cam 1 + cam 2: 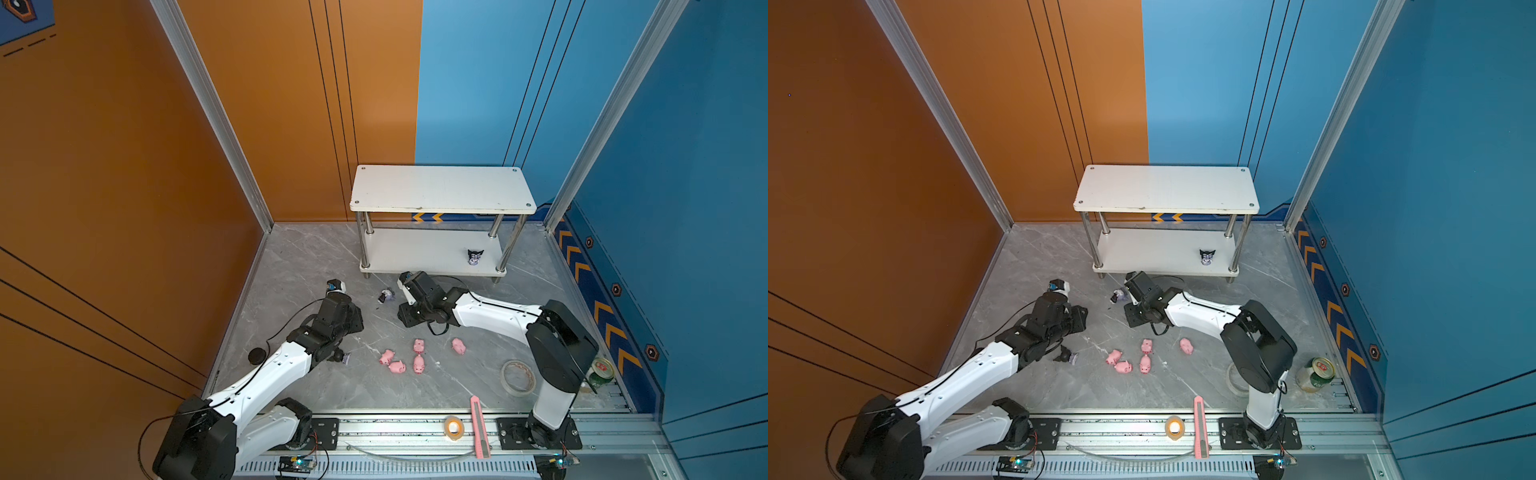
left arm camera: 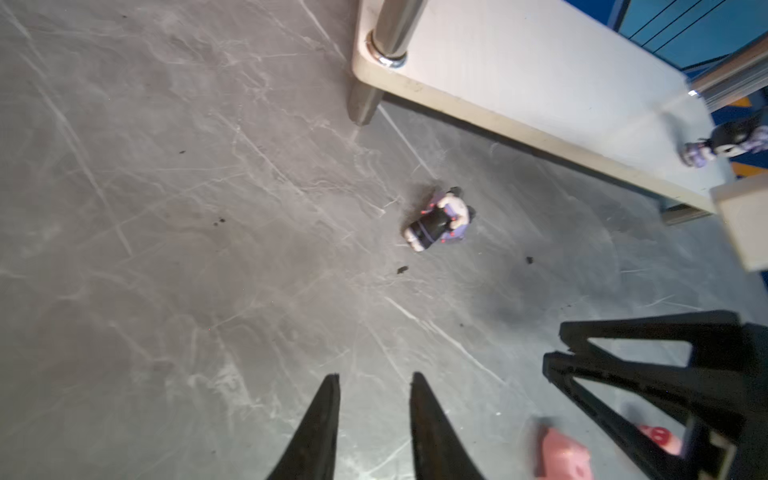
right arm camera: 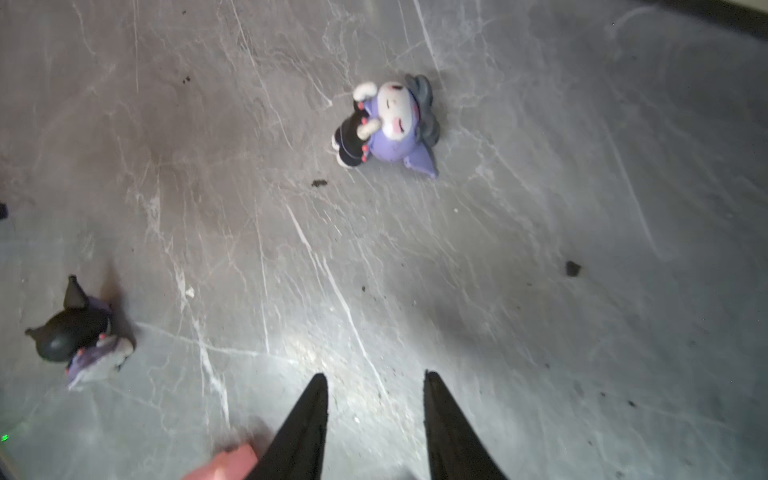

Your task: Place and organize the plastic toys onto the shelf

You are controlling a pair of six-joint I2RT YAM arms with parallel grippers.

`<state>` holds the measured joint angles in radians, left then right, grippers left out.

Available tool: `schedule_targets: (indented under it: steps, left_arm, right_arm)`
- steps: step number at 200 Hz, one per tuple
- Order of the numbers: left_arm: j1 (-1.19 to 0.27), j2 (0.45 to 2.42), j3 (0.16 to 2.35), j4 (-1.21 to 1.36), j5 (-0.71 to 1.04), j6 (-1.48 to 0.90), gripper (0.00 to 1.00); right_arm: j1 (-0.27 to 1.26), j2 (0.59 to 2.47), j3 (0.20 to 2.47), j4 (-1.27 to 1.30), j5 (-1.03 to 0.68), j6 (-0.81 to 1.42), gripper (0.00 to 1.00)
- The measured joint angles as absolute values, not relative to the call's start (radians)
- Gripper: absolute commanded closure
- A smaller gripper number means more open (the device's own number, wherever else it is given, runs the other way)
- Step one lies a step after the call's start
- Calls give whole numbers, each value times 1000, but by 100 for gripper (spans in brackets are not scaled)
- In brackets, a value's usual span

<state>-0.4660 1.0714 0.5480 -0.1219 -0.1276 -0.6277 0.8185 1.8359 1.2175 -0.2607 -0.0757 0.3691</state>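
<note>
The figurine is lying on its back with its head (image 1: 390, 293) toward the robot's right gripper, so next the left gripper grabs its black body (image 1: 381, 299) and passes it to the right gripper.
The shelf (image 1: 440, 187) stands at the back with its top board bare. One black-eared figurine (image 1: 475, 257) stands on its lower board. A second figurine (image 3: 388, 124) lies on the floor in front of the shelf, and a third (image 3: 79, 332) lies beside the left arm. Several pink pigs (image 1: 419, 364) are scattered mid-floor in both top views. My left gripper (image 2: 375, 375) is open over bare floor, short of the lying figurine (image 2: 438, 220). My right gripper (image 3: 375, 374) is open too, with nothing between its fingers and a pig beside one finger.
A large tape roll (image 1: 517, 377) and a green can (image 1: 601, 370) sit by the right arm's base. A small tape roll (image 1: 454, 428) and a pink utility knife (image 1: 479, 428) lie at the front rail. Orange and blue walls close in the floor.
</note>
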Motion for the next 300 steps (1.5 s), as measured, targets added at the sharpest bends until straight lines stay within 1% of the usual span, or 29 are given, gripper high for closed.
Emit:
schedule_targets:
  steps: [18,32,49,51,54,55,60,61,68,71,102,104,107,139,152,172,212,234,271,288,300]
  left_arm:
    - [-451,1076,538,-124,-126,-630,51]
    - [-450,1097,538,-111,-118,-621,40]
    - [-451,1151,538,-66,-91,-620,32]
    - [-451,1157,538,-62,-87,-617,28]
    - [-451,1172,538,-52,-80,-611,18]
    - [-451,1177,538,-47,-77,-613,16]
    - [-451,1199,538,-34,-68,-600,15]
    - [-451,1206,539,-28,-65,-603,12]
    - [-451,1242,542,-7,-48,-596,5]
    - [-451,1257,544,1,-41,-595,4]
    - [-458,1437,625,66,29,-540,12]
    - [-459,1448,632,72,34,-537,16]
    - [-460,1461,640,77,36,-536,17]
    - [-469,1571,724,128,54,-480,21]
    - [-471,1616,756,142,54,-462,27]
    - [-472,1680,804,149,54,-437,35]
    - [-474,1787,902,141,53,-407,38]
    - [-482,1824,945,134,50,-394,48]
    - [-494,1844,968,121,46,-374,57]
    - [-498,1844,968,116,46,-373,63]
    - [-503,1844,968,113,46,-371,64]
  right_arm:
    - [830,1873,1239,-229,-68,355,55]
    - [830,1879,1238,-207,-67,355,55]
    - [823,1866,1214,-159,-68,361,55]
    - [821,1861,1209,-154,-70,363,55]
    - [818,1853,1201,-146,-70,364,55]
    - [817,1851,1198,-146,-71,365,55]
    - [812,1835,1183,-138,-73,369,55]
    - [811,1833,1180,-136,-73,371,55]
    - [803,1808,1157,-127,-76,374,55]
    - [799,1794,1145,-125,-78,380,55]
    - [751,1634,1039,-109,-78,410,55]
    - [748,1623,1032,-109,-78,411,55]
    - [744,1610,1026,-108,-77,413,55]
    - [719,1500,957,-105,-73,420,55]
    - [714,1473,938,-106,-73,420,55]
    - [705,1445,920,-113,-74,419,55]
    - [656,1409,900,-124,-73,420,55]
    - [652,1390,893,-130,-74,420,54]
    - [642,1373,881,-133,-74,424,54]
    - [640,1372,881,-138,-74,424,54]
    - [640,1372,880,-139,-75,424,54]
